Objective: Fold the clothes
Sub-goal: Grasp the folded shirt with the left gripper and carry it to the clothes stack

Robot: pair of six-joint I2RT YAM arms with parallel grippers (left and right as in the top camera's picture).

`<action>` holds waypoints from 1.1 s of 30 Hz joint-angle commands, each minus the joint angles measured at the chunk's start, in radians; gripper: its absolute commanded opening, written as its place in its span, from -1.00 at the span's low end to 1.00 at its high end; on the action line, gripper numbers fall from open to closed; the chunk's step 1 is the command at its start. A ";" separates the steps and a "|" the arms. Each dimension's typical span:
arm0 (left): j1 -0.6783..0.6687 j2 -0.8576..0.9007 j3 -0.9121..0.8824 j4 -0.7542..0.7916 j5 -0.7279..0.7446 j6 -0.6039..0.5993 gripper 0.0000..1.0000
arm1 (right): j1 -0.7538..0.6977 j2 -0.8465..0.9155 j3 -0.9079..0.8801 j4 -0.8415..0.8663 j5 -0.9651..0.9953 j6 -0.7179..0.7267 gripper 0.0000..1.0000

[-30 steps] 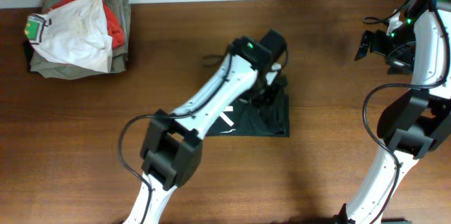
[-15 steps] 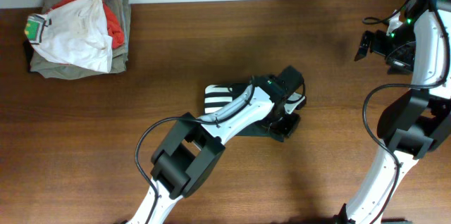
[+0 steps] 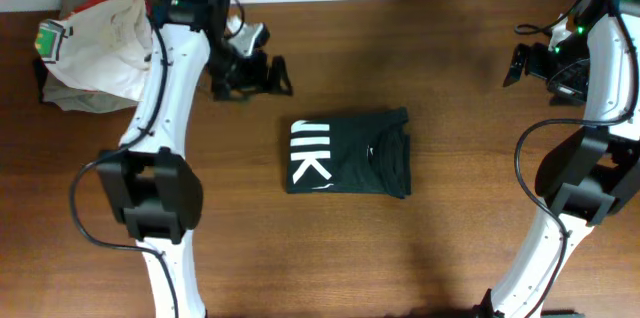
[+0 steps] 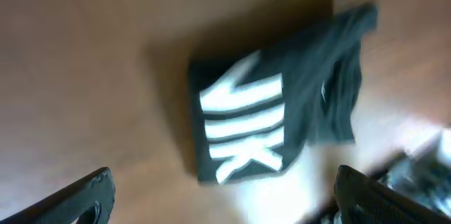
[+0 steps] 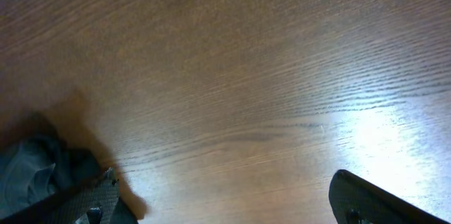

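Note:
The black shirt [image 3: 350,155] is folded flat with its lettered end [image 3: 297,151] toward the robot's open left gripper, so the left gripper goes on reaching for that lettered end until its fingers close.
The clothes, a black shirt [image 3: 350,153] with white block lettering [image 3: 310,161], lie folded into a flat rectangle in the middle of the table. In the left wrist view the shirt [image 4: 296,104] shows blurred, well ahead of the fingers. My left gripper [image 3: 280,75] hovers behind and to the left of the shirt, open and empty [image 4: 225,210]. My right gripper [image 3: 512,66] hangs at the far right of the table, open, with only bare wood between its fingers [image 5: 225,210].
A pile of folded garments sits at the back left corner: a white one with a green tag [image 3: 100,43] on top of a red one [image 3: 163,40] and an olive-grey one [image 3: 172,8]. The left arm's wrist [image 3: 190,8] reaches over that pile's right edge.
My left gripper let go of the shirt, opened wide and swung from the shirt's right end to the back left. The shirt now lies uncovered, folded. The right arm has not moved.

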 commanded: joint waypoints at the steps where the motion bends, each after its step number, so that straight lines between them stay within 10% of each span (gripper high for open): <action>1: 0.007 -0.016 -0.262 0.047 0.211 0.164 0.98 | 0.003 -0.013 0.012 -0.001 0.009 0.007 0.97; 12: -0.102 -0.015 -0.734 0.608 0.435 0.004 0.98 | 0.003 -0.013 0.012 -0.001 0.009 0.007 0.97; 17: -0.158 -0.015 -0.732 0.768 0.283 -0.205 -0.45 | 0.003 -0.013 0.012 -0.001 0.009 0.007 0.98; 21: -0.150 -0.015 -0.649 0.756 0.195 -0.204 -0.99 | 0.003 -0.013 0.012 -0.001 0.009 0.007 0.97; 33: 0.308 -0.015 -0.148 0.612 -0.218 -0.012 -0.99 | 0.003 -0.013 0.012 -0.001 0.009 0.007 0.97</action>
